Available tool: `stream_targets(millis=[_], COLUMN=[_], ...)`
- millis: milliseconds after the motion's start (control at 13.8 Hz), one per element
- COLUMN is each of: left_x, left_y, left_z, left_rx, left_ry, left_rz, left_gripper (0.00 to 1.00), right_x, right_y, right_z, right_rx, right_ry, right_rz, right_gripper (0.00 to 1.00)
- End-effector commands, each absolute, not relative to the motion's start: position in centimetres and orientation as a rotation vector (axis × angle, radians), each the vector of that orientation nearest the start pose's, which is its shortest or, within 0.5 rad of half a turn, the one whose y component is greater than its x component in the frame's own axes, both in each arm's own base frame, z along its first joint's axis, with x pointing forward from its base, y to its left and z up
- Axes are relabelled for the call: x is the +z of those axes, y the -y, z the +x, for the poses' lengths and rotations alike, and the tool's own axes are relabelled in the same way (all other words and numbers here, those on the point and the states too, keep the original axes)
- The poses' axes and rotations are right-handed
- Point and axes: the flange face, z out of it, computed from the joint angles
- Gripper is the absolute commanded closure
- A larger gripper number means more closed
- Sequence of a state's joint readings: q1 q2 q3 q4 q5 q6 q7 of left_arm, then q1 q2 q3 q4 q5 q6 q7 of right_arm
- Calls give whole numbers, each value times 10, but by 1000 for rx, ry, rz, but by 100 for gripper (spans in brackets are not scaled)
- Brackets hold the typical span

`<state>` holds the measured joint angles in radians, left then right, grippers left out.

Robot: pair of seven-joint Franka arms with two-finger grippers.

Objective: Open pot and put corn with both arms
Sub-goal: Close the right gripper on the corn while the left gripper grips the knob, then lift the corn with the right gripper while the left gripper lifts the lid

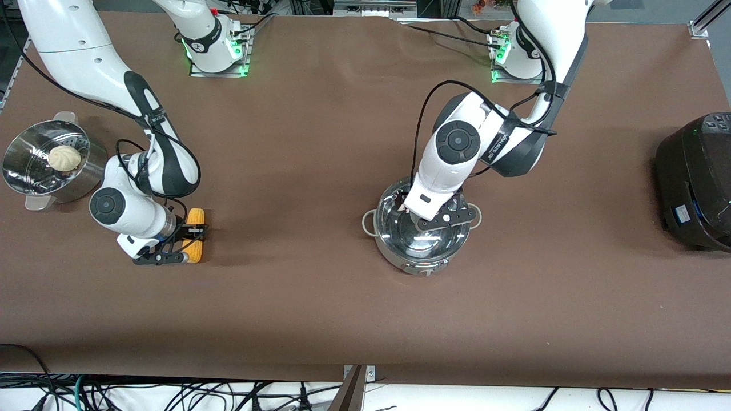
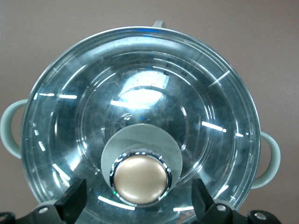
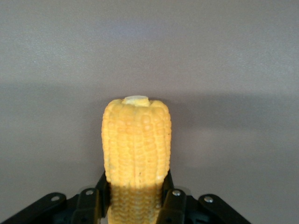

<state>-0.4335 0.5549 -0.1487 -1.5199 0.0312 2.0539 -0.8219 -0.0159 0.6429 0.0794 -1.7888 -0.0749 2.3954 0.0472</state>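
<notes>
Only shiny steel rings (image 2: pixel 140 91) can be seen through the clear glass lid. I should expect to find an empty steel pot (image 1: pixel 411 260) when I lift the lid.
The steel pot (image 1: pixel 425 254) stands mid-table with its clear glass lid (image 2: pixel 140 88) on it. My left gripper (image 1: pixel 424 224) hangs just over the lid, open. In the left wrist view its fingers (image 2: pixel 74 201) stand wide on either side of the tan knob (image 2: pixel 140 178) without touching it. The yellow corn (image 1: pixel 196 220) lies toward the right arm's end of the table. My right gripper (image 1: pixel 190 244) is shut on the corn (image 3: pixel 136 140), one finger pressed on each side. I cannot tell whether the corn is off the table.
A steel vessel with handles (image 1: pixel 23 165) on its sides, holding a pale bun (image 1: pixel 63 157), sits at the right arm's end of the table. A big black cooker (image 1: pixel 697 177) sits at the left arm's end. Brown cloth covers the table.
</notes>
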Motion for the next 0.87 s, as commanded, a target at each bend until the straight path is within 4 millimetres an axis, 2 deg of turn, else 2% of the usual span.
stream_targets(millis=[0,218,436,654,799], left_x=[343,344,343,342,341], left_y=[373,373,373,371,370], left_z=[600,600,601,602,603], left_rx=[19,17,17,17,18], left_ry=[394,399,399,399,401], left_rz=[-3133,-3133,-3133,-3133,-3132], left_gripper=[10,10,12,35,37], right_x=[197,202,217,230,247], right_y=[-40,-40,-48,-52,-52], right_z=[652,655,660,666,676], right_rx=[30,17,10,26,38], right_ry=[75,78,95,100,100], right_rz=[-3137,-3138,-3132,-3129,-3131], right_gripper=[75,74,74,74,74])
